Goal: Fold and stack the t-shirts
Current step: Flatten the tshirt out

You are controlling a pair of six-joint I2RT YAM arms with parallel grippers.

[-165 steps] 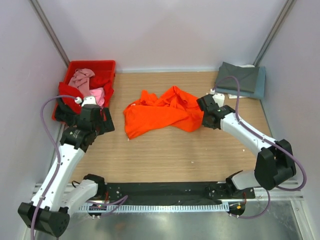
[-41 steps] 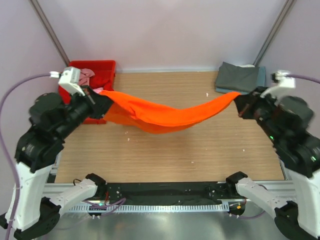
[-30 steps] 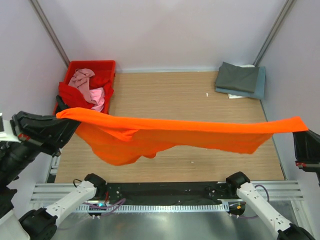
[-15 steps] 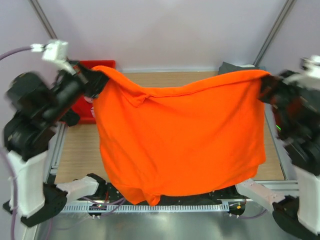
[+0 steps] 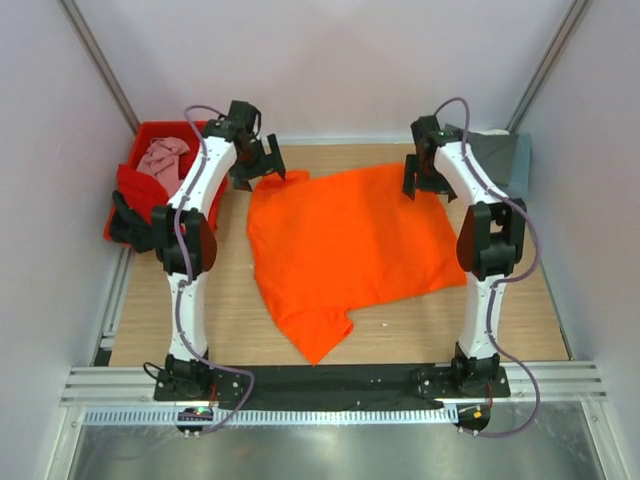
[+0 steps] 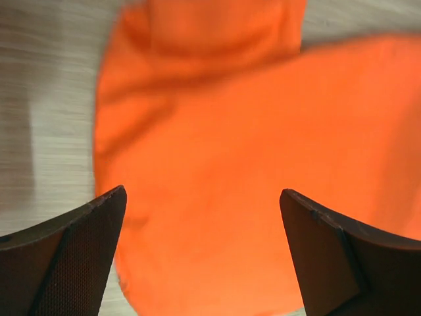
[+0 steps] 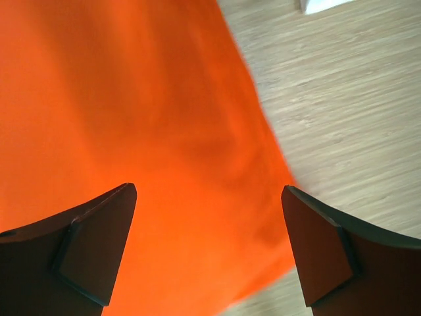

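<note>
Next, I bring my left gripper back to straighten the orange t-shirt's lower tip (image 5: 316, 342), because it sticks out crooked, while my right gripper takes the t-shirt's near corner (image 5: 461, 279).
The bright orange t-shirt (image 5: 345, 240) lies spread out flat on the wooden table, its lower tip pointing to the near edge. My left gripper (image 5: 258, 168) hangs open over its far left corner, fingers apart above the orange cloth (image 6: 217, 164). Over the far right corner my right gripper (image 5: 425, 180) is open too, with the shirt's edge (image 7: 151, 131) below it. Neither holds anything. A folded dark grey t-shirt (image 5: 492, 152) rests on a slate blue one at the back right. Pink (image 5: 160, 158) and red (image 5: 135, 188) t-shirts lie in the crate.
A red plastic crate (image 5: 165, 135) stands at the back left against the wall. Both arms stretch far out over the table. Bare wood (image 5: 500, 300) shows right of and in front of the orange shirt. A small white scrap (image 5: 381, 323) lies near the front.
Both grippers carried the orange shirt up and then toward the back, laid it flat on the table, then opened and let go of its far corners.
</note>
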